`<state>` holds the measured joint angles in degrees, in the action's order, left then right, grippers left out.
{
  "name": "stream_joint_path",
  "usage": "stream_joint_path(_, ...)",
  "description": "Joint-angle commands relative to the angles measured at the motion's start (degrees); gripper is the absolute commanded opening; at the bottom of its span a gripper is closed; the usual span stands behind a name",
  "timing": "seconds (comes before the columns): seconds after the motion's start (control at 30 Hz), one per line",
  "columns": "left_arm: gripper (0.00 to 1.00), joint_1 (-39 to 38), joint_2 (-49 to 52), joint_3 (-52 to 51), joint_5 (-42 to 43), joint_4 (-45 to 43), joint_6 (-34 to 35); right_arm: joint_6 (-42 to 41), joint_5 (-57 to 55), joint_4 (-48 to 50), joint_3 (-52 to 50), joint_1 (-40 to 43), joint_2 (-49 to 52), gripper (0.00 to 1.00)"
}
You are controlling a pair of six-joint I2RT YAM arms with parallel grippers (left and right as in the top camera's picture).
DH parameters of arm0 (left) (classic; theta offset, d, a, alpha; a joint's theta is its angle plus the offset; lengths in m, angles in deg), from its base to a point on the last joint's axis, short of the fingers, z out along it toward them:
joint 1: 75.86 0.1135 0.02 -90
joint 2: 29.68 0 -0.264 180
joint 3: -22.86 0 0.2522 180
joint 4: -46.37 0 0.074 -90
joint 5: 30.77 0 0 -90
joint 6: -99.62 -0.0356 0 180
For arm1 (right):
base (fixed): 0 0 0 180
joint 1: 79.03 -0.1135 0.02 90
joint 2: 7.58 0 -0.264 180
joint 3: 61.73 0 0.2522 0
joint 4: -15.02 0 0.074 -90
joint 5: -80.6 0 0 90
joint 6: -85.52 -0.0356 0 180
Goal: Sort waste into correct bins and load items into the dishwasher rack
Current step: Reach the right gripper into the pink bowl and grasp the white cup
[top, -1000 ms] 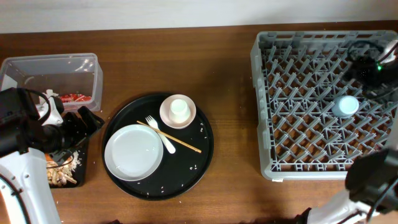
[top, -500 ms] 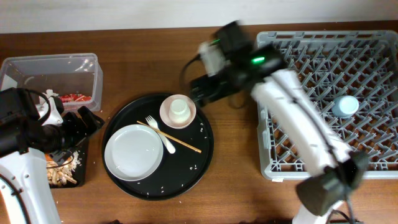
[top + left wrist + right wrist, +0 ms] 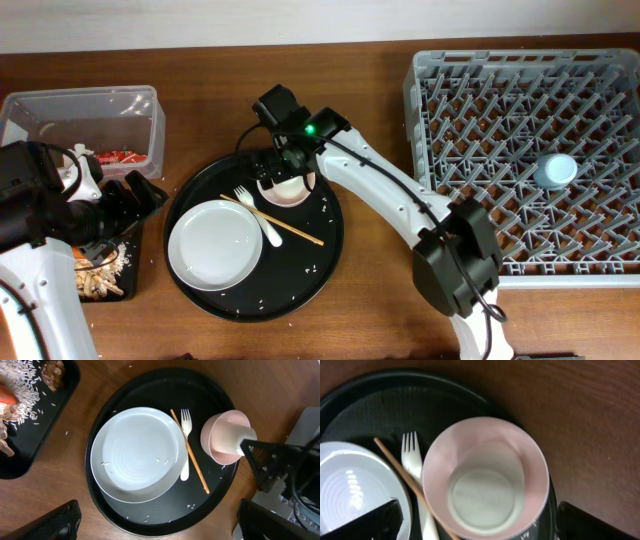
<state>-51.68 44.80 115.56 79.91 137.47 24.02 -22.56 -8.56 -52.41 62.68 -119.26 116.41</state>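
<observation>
My right gripper goes on down over the small white cup until my open fingers are on either side of its sides. The cup sticks up above the pinkish-white bowl and is centred under my fingers.
My right gripper is open, its fingers on either side of the pinkish-white bowl, which holds the small white cup. The bowl stands on the round black tray with the white plate, white fork and a wooden chopstick. My left gripper is open and empty beside the shallow black rectangular tray holding rice and a carrot. The light blue cup stands in the grey rack.
The clear tub at the back left holds the red wrapper. Loose rice grains lie scattered on the round tray. My right arm stretches across the table between the rack and the tray.
My right arm has swung from over the rack leftward to the round tray and now hangs over the bowl. The left arm has not moved.
</observation>
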Motion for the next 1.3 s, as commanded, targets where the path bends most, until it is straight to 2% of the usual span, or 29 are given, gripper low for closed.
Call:
stream_joint_path(0.0, 0.99, 0.26, -0.42, 0.0, -0.17, 0.07, 0.35, -0.9, -1.57, 1.64, 0.13, -0.26, 2.47, 0.96)
stream_joint_path(0.47, 0.99, 0.26, -0.42, 0.0, -0.17, 0.09, 0.35, -1.11, -1.55, 2.49, -0.61, -0.33, 5.09, 0.92)
stream_joint_path(0.63, 0.99, 0.26, -0.39, 0.0, -0.17, 0.09, 0.35, -1.14, -1.55, 1.99, -0.63, -0.33, 5.09, 0.78)
stream_joint_path(1.1, 0.99, 0.26, -0.39, 0.0, -0.17, 0.04, 0.35, -2.23, -1.55, 0.42, -0.72, -0.33, 5.73, 0.76)
stream_joint_path(1.17, 0.99, 0.26, -0.39, 0.0, -0.17, 0.04, 0.35, -2.21, -1.53, 0.42, -0.72, -0.33, 5.73, 0.68)
stream_joint_path(1.27, 0.99, 0.26, -0.39, 0.0, -0.17, 0.04, 0.35, -2.16, -1.57, -0.13, -0.7, -0.24, 4.81, 0.64)
